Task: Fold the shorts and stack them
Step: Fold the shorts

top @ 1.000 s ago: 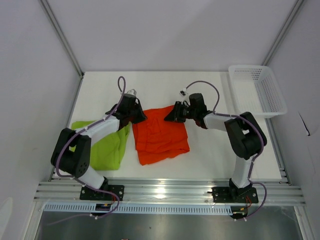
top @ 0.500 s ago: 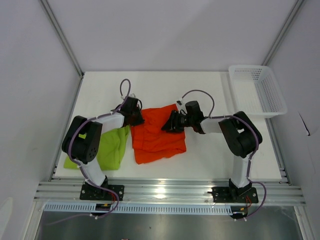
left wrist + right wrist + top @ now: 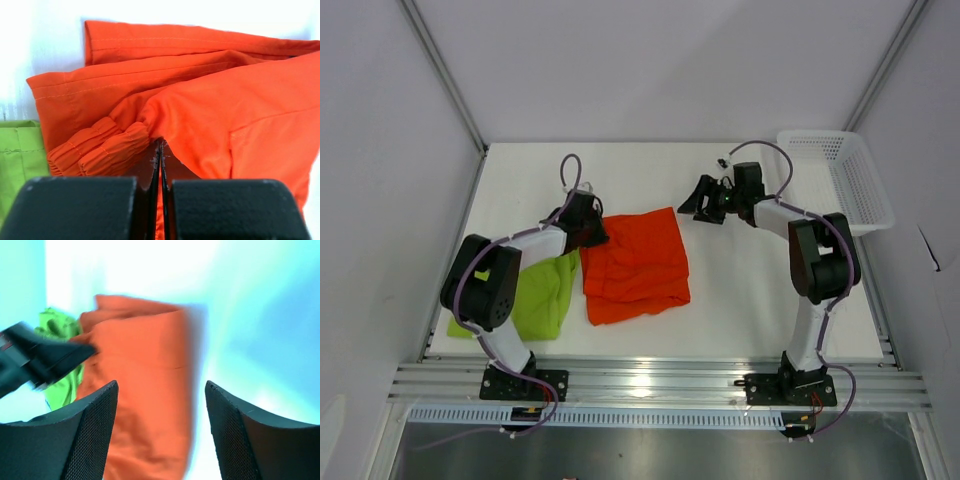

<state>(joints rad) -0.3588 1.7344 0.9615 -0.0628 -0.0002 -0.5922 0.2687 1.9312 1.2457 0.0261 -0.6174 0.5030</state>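
Note:
The orange-red shorts' near hem [image 3: 638,314] runs at a slant, closer to my base than my left gripper at the shorts' far corner. I should use my right gripper to straighten the shorts' near corner [image 3: 685,299] on its side before folding.
The orange-red shorts [image 3: 638,268] lie folded in the middle of the table. My left gripper [image 3: 594,233] is shut on their far left corner; in the left wrist view the jaws [image 3: 160,146] meet with orange cloth [image 3: 215,105] pinched between them beside the gathered waistband. The lime green shorts [image 3: 542,296] lie to the left, partly under the left arm, and show at the edge [image 3: 17,150]. My right gripper [image 3: 692,204] hangs open above bare table, right of and beyond the orange shorts. Its fingers [image 3: 161,387] hold nothing, with the orange shorts [image 3: 145,385] below and the green ones [image 3: 62,382] farther off.
A white mesh basket [image 3: 860,205] stands at the table's far right corner, close behind the right arm. The left gripper's dark body [image 3: 42,360] shows at the left of the right wrist view. Bare white table [image 3: 750,290] lies right of the orange shorts.
My right gripper opened, let go of the orange shorts' right edge and drew back up and to the right. The cloth settled flat. The left gripper stayed shut at its corner.

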